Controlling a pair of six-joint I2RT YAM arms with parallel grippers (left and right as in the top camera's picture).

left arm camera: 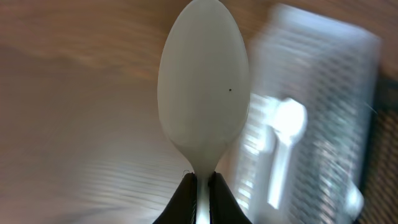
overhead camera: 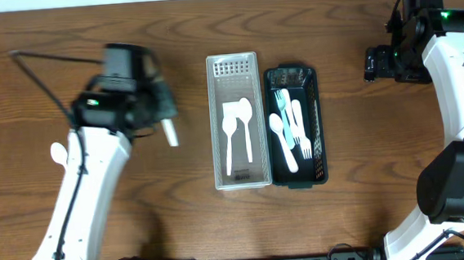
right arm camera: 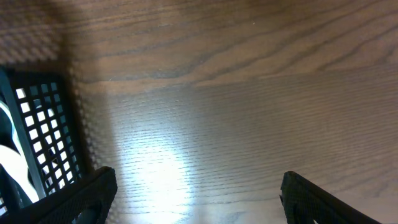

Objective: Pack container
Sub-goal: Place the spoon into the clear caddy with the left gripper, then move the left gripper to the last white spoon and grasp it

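Observation:
The held white spoon point(overhead camera: 170, 133) points almost along the open clear tray, so the robot's left gripper should go on carrying it until it hangs over the two spoons there point(overhead camera: 238, 128).
My left gripper point(overhead camera: 162, 112) is shut on a white plastic spoon point(overhead camera: 170, 133), held above the bare table left of the clear tray point(overhead camera: 217, 123). In the left wrist view the spoon bowl point(left arm camera: 204, 87) fills the frame, its handle pinched between the fingers point(left arm camera: 204, 194). The clear tray holds two white spoons point(overhead camera: 238, 131). The dark basket point(overhead camera: 318, 124) to its right holds several forks and spoons point(overhead camera: 291, 130), white and pale blue. My right gripper point(right arm camera: 196, 196) is open and empty over bare wood right of the basket point(right arm camera: 43, 124).
The two containers stand side by side at the table's middle. Another white spoon partly hidden by the left arm shows at the left. Bare wood lies left and right of the containers.

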